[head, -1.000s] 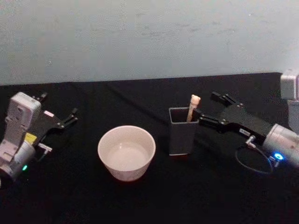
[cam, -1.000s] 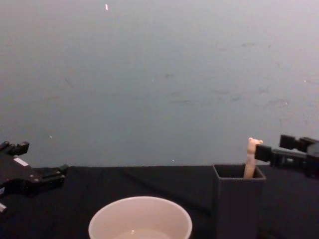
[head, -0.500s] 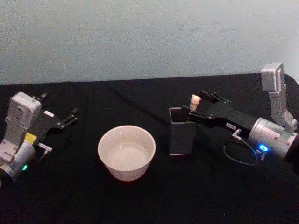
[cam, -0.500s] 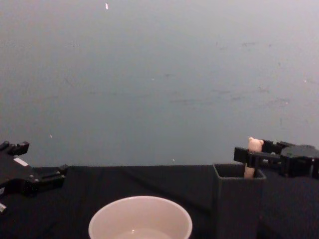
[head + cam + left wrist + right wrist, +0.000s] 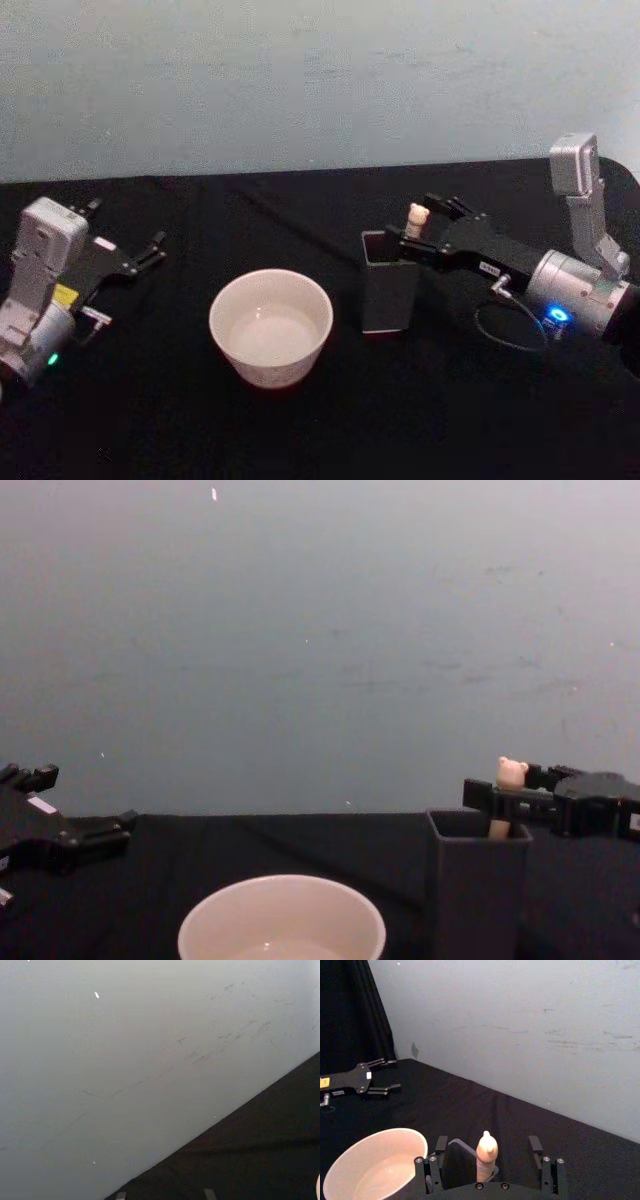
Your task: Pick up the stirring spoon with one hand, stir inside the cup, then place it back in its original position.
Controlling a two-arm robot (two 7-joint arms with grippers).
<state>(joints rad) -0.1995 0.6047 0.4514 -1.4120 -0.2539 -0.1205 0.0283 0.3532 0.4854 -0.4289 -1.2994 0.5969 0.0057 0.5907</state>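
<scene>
My gripper will slide the stirring spoon (image 5: 511, 774) up freely and leave the holder standing when it lifts the spoon, because the holder's opening (image 5: 462, 825) is wide around the spoon's handle.
The stirring spoon (image 5: 416, 216) stands in a dark grey square holder (image 5: 389, 283), its beige bear-head knob (image 5: 512, 772) poking above the rim. My right gripper (image 5: 415, 222) is open around the knob. In the right wrist view the spoon handle (image 5: 486, 1154) rises midway between the two fingers (image 5: 432, 1167) with a gap on each side. The cream-white bowl (image 5: 270, 325) sits left of the holder and is also seen low in the chest view (image 5: 282, 921). My left gripper (image 5: 128, 224) rests open at the far left of the table, away from everything.
A black cloth (image 5: 320, 420) covers the table, with a pale wall (image 5: 300, 80) behind it. The holder (image 5: 478, 890) stands close beside the bowl. The left gripper (image 5: 394, 1074) shows far off in the right wrist view.
My right gripper has moved left from beside the holder until its open fingers straddle the spoon's knob. The left arm and the bowl have stayed still.
</scene>
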